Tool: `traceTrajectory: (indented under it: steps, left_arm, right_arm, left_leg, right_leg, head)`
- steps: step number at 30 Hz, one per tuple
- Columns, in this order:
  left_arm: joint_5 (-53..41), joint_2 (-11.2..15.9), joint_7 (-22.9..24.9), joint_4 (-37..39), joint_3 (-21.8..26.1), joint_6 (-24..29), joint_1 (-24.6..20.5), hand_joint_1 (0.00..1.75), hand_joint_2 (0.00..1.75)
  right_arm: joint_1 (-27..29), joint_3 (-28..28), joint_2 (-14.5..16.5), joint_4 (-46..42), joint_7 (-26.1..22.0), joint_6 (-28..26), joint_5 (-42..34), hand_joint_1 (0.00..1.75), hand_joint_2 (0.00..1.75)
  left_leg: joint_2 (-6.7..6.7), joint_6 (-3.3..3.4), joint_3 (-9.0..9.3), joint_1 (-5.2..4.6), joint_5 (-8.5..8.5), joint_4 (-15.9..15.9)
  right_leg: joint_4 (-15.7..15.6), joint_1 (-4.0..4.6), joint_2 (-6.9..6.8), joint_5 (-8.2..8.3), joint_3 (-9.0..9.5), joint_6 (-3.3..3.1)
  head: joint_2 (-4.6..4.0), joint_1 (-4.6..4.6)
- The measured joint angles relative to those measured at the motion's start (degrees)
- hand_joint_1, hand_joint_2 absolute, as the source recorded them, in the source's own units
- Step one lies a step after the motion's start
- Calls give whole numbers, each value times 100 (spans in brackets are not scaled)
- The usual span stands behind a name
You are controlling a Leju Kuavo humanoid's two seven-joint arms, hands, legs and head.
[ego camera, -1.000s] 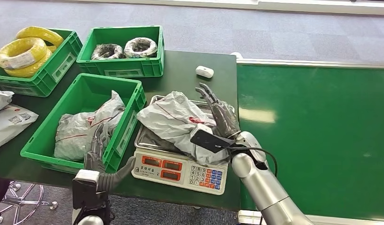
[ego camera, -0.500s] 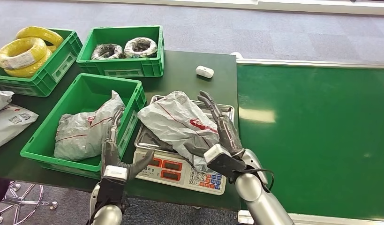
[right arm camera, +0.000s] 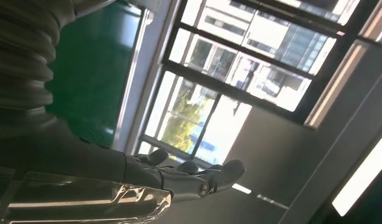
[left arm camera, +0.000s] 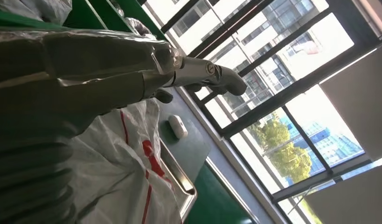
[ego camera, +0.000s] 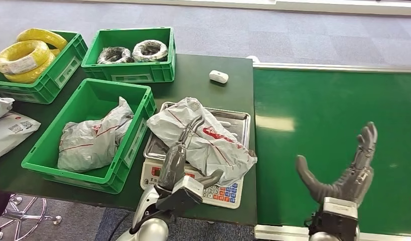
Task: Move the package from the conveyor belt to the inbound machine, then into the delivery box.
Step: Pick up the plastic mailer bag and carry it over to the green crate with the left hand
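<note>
The package's near end (ego camera: 231,164) is loose and wrinkled, so the package will gather into folds at the grip and trail its wider part as I raise it.
A crumpled grey-white package (ego camera: 208,138) with red marks lies on the steel tray (ego camera: 237,117) of the scale (ego camera: 190,179). My left hand (ego camera: 180,159) reaches over the scale's front, its fingers stretched across the package's near side and the thumb spread apart, gripping nothing. In the left wrist view the left hand (left arm camera: 133,79) hovers just above the package (left arm camera: 123,172). My right hand (ego camera: 346,170) is raised over the green conveyor belt (ego camera: 323,100), fingers spread and empty. In the right wrist view the right hand (right arm camera: 179,179) shows against the windows. The green delivery box (ego camera: 139,131) left of the scale holds another grey package (ego camera: 90,138).
A small white device (ego camera: 219,76) lies on the dark table behind the scale. Two green crates at the back hold dark and white coils (ego camera: 133,50) and yellow coils (ego camera: 25,55). More parcels (ego camera: 7,125) lie at the far left.
My right hand let go of the package and drew back right, over the belt. My left hand swung from the box's front across the scale onto the package's near side.
</note>
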Motion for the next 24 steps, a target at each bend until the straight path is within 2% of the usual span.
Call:
traceTrajectory:
  steps: [4, 7, 10, 13, 16, 19, 24]
  left_arm:
    - [36, -126, 301, 459, -325, -228, -255, 0, 175]
    - [6, -228, 585, 817, -515, -397, -444, 0, 175]
    - [-10, -299, 653, 1069, -623, -433, -572, 0, 175]
    - [-56, -336, 742, 1275, -704, -441, -683, 0, 175]
    - [-446, -370, 1197, 1543, -771, -359, -814, 0, 175]
    - [-1055, -411, 1689, 2068, -808, -27, -1007, 0, 175]
    - [-1658, -464, 2069, 2755, -789, 439, -1242, 0, 175]
  right_arm:
    - [510, -706, 111, -26, -108, -37, -372, 0, 175]
    - [769, -947, 136, -41, -193, -104, -436, 0, 175]
    - [906, -1075, 139, -52, -206, -133, -436, 0, 175]
    - [973, -1139, 138, -56, -207, -200, -438, 0, 175]
    - [1058, -1110, 113, -109, -268, -386, -491, 0, 175]
    - [1150, -940, 68, -196, -360, -496, -448, 0, 175]
    - [1135, -704, 67, -211, -354, -504, -371, 0, 175]
  left_leg:
    - [0, 0, 1, 0, 0, 0]
    - [5, 0, 2, 0, 0, 0]
    - [8, 0, 2, 0, 0, 0]
    - [11, 0, 2, 0, 0, -1]
    - [12, 0, 2, 0, 0, -1]
    - [13, 0, 3, 0, 0, -1]
    - [14, 0, 4, 1, 1, -2]
  right_leg:
    - [0, 0, 0, 0, 1, 0]
    - [0, 0, 2, 0, 2, 0]
    - [0, 0, 3, 0, 2, 0]
    - [0, 1, 3, 0, 3, 0]
    - [1, 1, 3, 0, 3, 0]
    - [1, 1, 4, 0, 4, 0]
    - [2, 1, 4, 0, 9, 0]
  head:
    - [0, -1]
    - [0, -1]
    - [0, -2]
    - [0, -2]
    - [0, -1]
    - [0, -2]
    - [0, 2]
